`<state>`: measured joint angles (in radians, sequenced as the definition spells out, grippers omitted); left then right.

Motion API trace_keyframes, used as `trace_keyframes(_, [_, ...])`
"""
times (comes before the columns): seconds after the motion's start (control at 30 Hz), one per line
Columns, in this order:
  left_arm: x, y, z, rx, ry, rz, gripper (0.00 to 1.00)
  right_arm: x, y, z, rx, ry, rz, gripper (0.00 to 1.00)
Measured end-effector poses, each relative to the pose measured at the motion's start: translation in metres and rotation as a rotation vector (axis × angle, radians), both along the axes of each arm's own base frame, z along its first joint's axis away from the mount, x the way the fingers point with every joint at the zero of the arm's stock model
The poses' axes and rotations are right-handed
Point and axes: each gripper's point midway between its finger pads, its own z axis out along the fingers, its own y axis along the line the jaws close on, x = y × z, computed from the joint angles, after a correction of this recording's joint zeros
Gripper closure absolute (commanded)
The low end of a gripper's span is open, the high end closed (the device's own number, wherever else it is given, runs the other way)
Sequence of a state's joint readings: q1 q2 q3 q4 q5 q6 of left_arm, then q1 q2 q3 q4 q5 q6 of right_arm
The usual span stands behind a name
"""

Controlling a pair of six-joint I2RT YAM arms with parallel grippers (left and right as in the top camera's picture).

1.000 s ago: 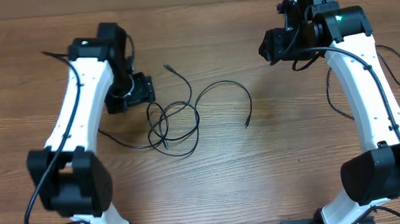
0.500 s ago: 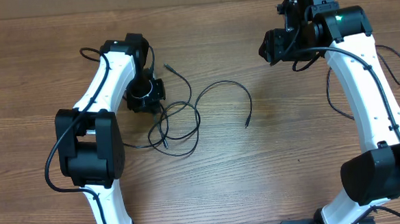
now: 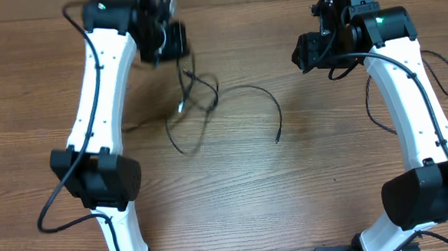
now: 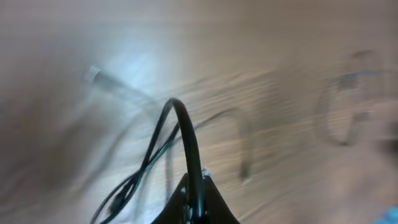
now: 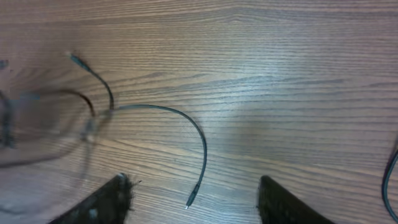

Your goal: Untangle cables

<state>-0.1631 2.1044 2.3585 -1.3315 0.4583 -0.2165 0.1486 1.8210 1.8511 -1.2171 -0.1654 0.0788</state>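
My left gripper should lift the cord (image 3: 181, 80) it holds high until the cords come apart, then lay it aside, because that cord hangs low and crosses the other cord (image 3: 213, 99).
The cables (image 3: 195, 92) are thin black cords in a loose tangle on the wooden table left of centre. My left gripper (image 3: 177, 54) is shut on one strand at the back and holds it up, so loops hang stretched below it. The left wrist view is blurred, but a cord (image 4: 186, 137) rises from between the closed jaws of the left gripper (image 4: 194, 188). One cord (image 3: 253, 91) arcs right to a plug end (image 3: 277, 138). My right gripper (image 3: 303, 52) hovers open at the back right, apart from everything. In the right wrist view, that plug (image 5: 191, 200) lies on the table below the right gripper (image 5: 194, 190).
The table's back edge (image 3: 240, 2) runs just behind both grippers. The right arm's own thicker black cable (image 3: 436, 68) runs along it, and another thin black cord lying on the table shows at the edge of the right wrist view (image 5: 388, 180). Both arm bases stand at the front corners.
My left gripper went from open to shut on a strand and swung toward the back, dragging the tangle back and stretching its loops. The right arm stayed put.
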Motion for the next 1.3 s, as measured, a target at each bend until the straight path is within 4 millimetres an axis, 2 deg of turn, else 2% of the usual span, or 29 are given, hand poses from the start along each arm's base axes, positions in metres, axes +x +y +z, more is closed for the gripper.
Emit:
trace_keyframes(0.13, [0.002,-0.016,0.090,-0.111,-0.239,-0.062,0.96,0.000,-0.001,0.000,-0.004,0.000,0.000,0.30])
trace_keyframes(0.23, [-0.013,-0.022,0.137,-0.164,-0.350,-0.098,0.96,0.000,-0.001,0.000,-0.008,-0.001,-0.002,0.30])
trace_keyframes(0.3, [-0.026,-0.023,0.158,-0.187,-0.387,-0.116,0.96,0.000,-0.001,0.000,-0.008,-0.001,-0.003,0.30])
trace_keyframes(0.37, [-0.038,-0.024,0.168,-0.201,-0.396,-0.128,0.96,0.000,-0.002,0.000,-0.009,-0.001,-0.003,0.30])
trace_keyframes(0.43, [-0.043,-0.024,0.169,-0.201,-0.388,-0.129,0.96,0.000,-0.002,0.000,-0.009,0.000,-0.003,0.30])
trace_keyframes(0.67, [-0.042,-0.005,0.146,-0.074,-0.324,-0.041,0.96,-0.001,-0.002,-0.001,-0.010,0.006,-0.003,0.27])
trace_keyframes(0.77, [-0.038,-0.003,0.147,-0.051,-0.355,-0.050,0.96,-0.001,-0.002,-0.001,-0.009,0.006,-0.003,0.26])
trace_keyframes(0.87, [-0.031,-0.015,0.169,-0.099,-0.473,-0.128,0.96,-0.001,-0.002,-0.001,-0.010,0.007,-0.003,0.26])
trace_keyframes(1.07, [-0.030,-0.047,0.237,-0.267,-0.772,-0.318,0.96,-0.002,-0.002,-0.001,-0.011,0.008,-0.003,0.26])
trace_keyframes(1.17, [-0.034,-0.049,0.256,-0.289,-0.841,-0.337,0.96,-0.002,-0.002,-0.001,-0.010,0.009,-0.003,0.26])
trace_keyframes(1.3, [-0.038,-0.042,0.266,-0.265,-0.862,-0.286,0.96,-0.002,-0.002,-0.001,-0.010,0.009,-0.003,0.26])
